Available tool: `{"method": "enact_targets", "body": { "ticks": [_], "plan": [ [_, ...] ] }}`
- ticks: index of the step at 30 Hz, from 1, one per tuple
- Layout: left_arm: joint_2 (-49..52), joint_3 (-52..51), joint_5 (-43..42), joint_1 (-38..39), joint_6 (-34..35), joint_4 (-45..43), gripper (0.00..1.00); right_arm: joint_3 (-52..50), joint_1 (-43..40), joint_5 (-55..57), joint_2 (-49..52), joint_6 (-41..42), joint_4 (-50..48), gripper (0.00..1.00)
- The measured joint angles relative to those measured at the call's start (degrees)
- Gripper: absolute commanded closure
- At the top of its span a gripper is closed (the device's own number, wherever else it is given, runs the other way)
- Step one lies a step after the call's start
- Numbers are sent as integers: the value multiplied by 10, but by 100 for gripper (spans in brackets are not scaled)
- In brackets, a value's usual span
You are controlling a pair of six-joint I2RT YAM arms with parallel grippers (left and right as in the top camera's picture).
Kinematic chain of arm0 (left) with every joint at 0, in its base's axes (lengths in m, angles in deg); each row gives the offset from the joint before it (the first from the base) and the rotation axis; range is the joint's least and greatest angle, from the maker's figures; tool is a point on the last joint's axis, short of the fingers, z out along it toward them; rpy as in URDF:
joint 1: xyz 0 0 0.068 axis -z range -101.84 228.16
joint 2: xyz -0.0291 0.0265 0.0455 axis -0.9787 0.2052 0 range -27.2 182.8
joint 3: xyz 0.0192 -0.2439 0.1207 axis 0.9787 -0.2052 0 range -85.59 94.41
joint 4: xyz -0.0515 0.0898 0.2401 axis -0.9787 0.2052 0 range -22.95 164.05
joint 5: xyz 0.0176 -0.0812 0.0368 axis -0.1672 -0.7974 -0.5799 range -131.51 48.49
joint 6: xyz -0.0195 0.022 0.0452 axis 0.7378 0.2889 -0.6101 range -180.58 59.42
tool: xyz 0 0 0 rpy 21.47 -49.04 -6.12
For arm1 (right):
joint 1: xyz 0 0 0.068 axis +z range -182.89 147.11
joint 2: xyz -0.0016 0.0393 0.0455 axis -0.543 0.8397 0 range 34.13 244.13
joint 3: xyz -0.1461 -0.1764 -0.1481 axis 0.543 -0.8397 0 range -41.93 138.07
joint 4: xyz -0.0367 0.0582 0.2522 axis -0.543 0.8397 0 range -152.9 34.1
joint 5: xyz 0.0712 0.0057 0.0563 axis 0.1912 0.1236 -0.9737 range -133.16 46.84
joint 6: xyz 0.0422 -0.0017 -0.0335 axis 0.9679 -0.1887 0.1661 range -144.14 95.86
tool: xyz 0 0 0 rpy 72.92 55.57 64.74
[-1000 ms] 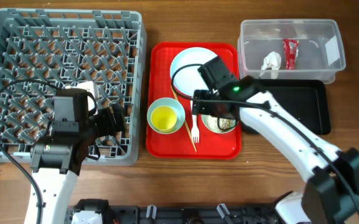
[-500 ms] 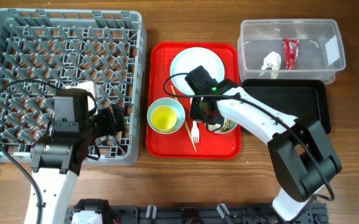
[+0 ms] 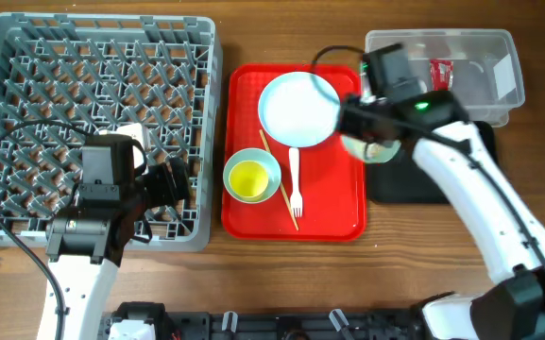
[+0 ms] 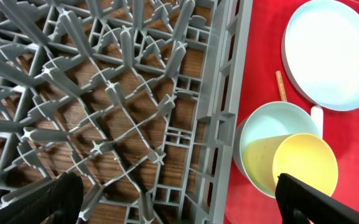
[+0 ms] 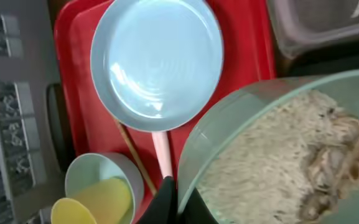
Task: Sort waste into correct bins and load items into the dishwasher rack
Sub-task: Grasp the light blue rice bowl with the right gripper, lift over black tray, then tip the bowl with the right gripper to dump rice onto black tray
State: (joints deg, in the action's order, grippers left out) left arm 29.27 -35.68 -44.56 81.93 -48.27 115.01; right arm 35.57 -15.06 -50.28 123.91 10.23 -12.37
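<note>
The bowl in my right gripper has food scraps [image 3: 374,151] in it, so next I swing the bowl over the black tray [image 3: 406,190] and dump the scraps out before I load the bowl.
My right gripper [image 5: 178,202] is shut on the rim of a pale blue-green bowl [image 5: 229,134] holding rice-like food scraps [image 5: 279,165]. In the overhead view that bowl [image 3: 374,148] hangs tilted over the red tray's right edge, beside the black tray [image 3: 461,165]. On the red tray lie the round plate [image 3: 298,107], the white fork [image 3: 295,179], the chopsticks [image 3: 274,170], and a second bowl [image 3: 251,177] with the yellow cup [image 4: 303,162] inside. My left gripper [image 4: 179,205] stands open over the dishwasher rack's [image 3: 26,57] right front edge.
The clear tub [image 3: 508,66] at the back right holds a red wrapper [image 3: 440,77] and a white tissue [image 3: 411,93]. The flat red tray [image 3: 333,212] sits between rack and bins. Bare wooden table [image 3: 281,274] runs along the front.
My right gripper has shut on the bowl's rim and carried it up and to the right, off the red tray. The fork now lies uncovered. The left arm has stayed put.
</note>
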Motion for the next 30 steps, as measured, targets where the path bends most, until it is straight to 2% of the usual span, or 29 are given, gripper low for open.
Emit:
{"method": "enact_targets", "body": {
  "ticks": [4, 8, 13, 16, 18, 25, 28, 30],
  "plan": [
    [0, 0, 0, 0, 0, 0, 0, -16, -128, -116, 0, -69, 1, 96],
    [0, 0, 0, 0, 0, 0, 0, -78, -247, -280, 11, -152, -14, 96],
    [0, 0, 0, 0, 0, 0, 0, -161, -347, -482, 62, -169, -94, 96],
    [0, 0, 0, 0, 0, 0, 0, -203, -376, -614, 76, -140, -184, 96],
    [0, 0, 0, 0, 0, 0, 0, -232, -395, -684, 77, -59, -269, 96],
    [0, 0, 0, 0, 0, 0, 0, -242, -459, -793, 77, 146, -301, 96],
    [0, 0, 0, 0, 0, 0, 0, -242, -465, -821, 77, 184, -303, 96],
    [0, 0, 0, 0, 0, 0, 0, -242, -465, -817, 77, 181, -311, 96]
  ]
}}
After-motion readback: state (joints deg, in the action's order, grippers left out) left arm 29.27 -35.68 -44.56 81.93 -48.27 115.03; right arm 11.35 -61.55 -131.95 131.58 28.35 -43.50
